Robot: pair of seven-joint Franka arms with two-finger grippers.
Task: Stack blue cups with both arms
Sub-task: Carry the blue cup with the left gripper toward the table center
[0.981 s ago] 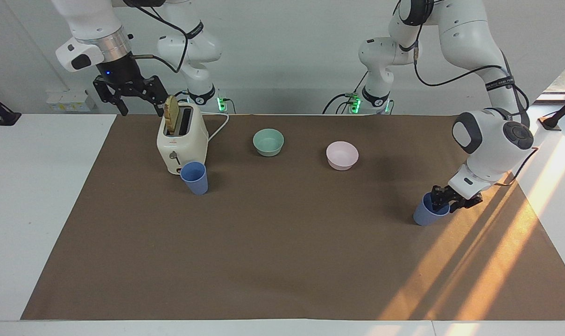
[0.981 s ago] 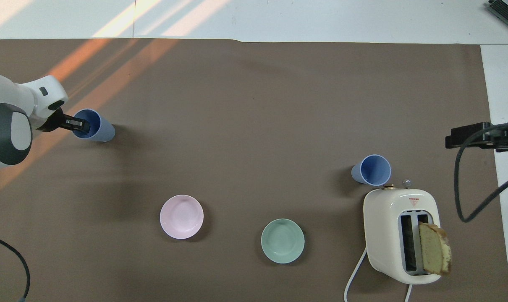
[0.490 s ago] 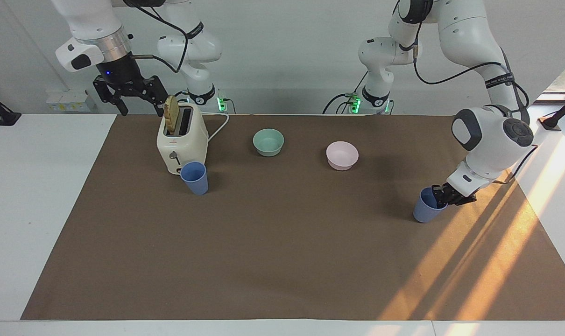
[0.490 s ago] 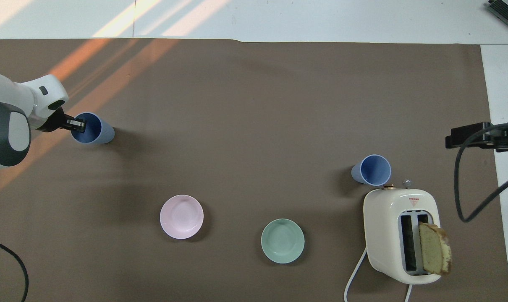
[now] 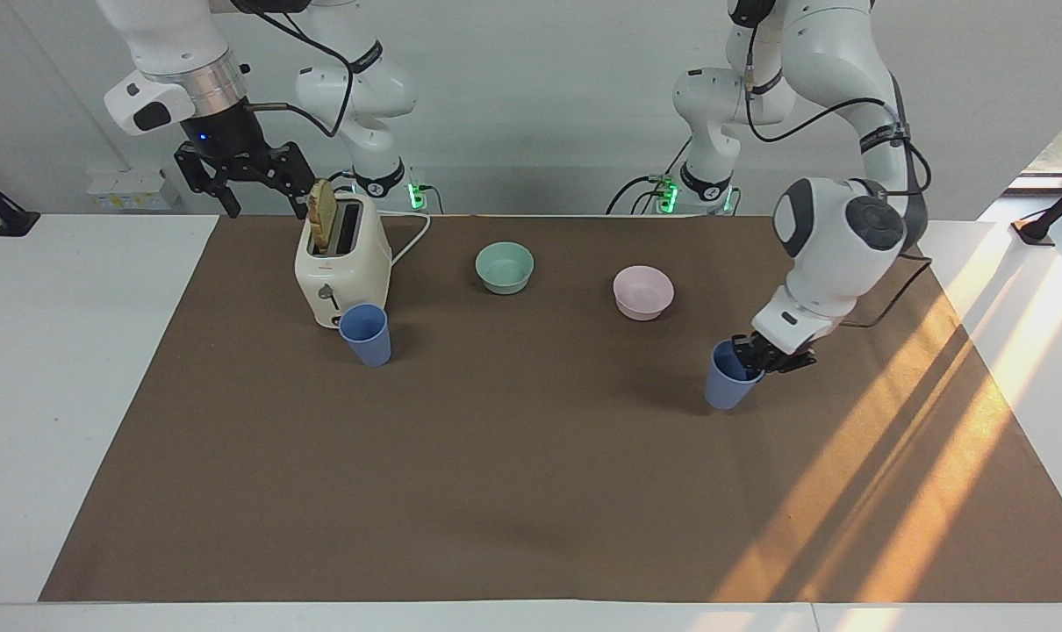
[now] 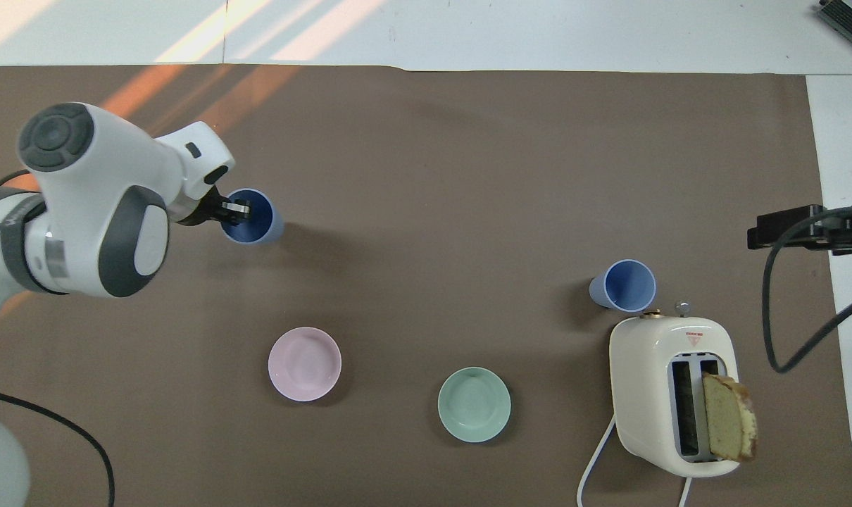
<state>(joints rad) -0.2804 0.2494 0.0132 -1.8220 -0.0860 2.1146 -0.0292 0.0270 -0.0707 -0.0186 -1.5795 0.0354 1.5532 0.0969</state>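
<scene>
The held blue cup (image 6: 267,223) is upright and the middle of the mat (image 6: 396,267) is clear, so the robot's left gripper should keep moving there and let go once the cup stands flat.
One blue cup (image 5: 724,391) hangs upright in my left gripper (image 5: 753,358), which is shut on its rim, one finger inside and one outside. It is low over the brown mat, toward the left arm's end; it also shows in the overhead view (image 6: 262,227) with the left gripper (image 6: 237,210). The second blue cup (image 5: 366,338) stands upright on the mat against the toaster's front, also seen from overhead (image 6: 627,285). My right gripper (image 5: 243,180) waits open and empty, high beside the toaster.
A cream toaster (image 5: 342,263) with a bread slice (image 5: 323,215) in one slot stands toward the right arm's end. A mint-green bowl (image 5: 505,266) and a pale pink bowl (image 5: 643,291) sit nearer to the robots than the cups. A brown mat (image 5: 531,491) covers the table.
My left gripper has carried its blue cup sideways toward the right arm's end, not yet level with the pink bowl. The right arm and the second cup have not moved.
</scene>
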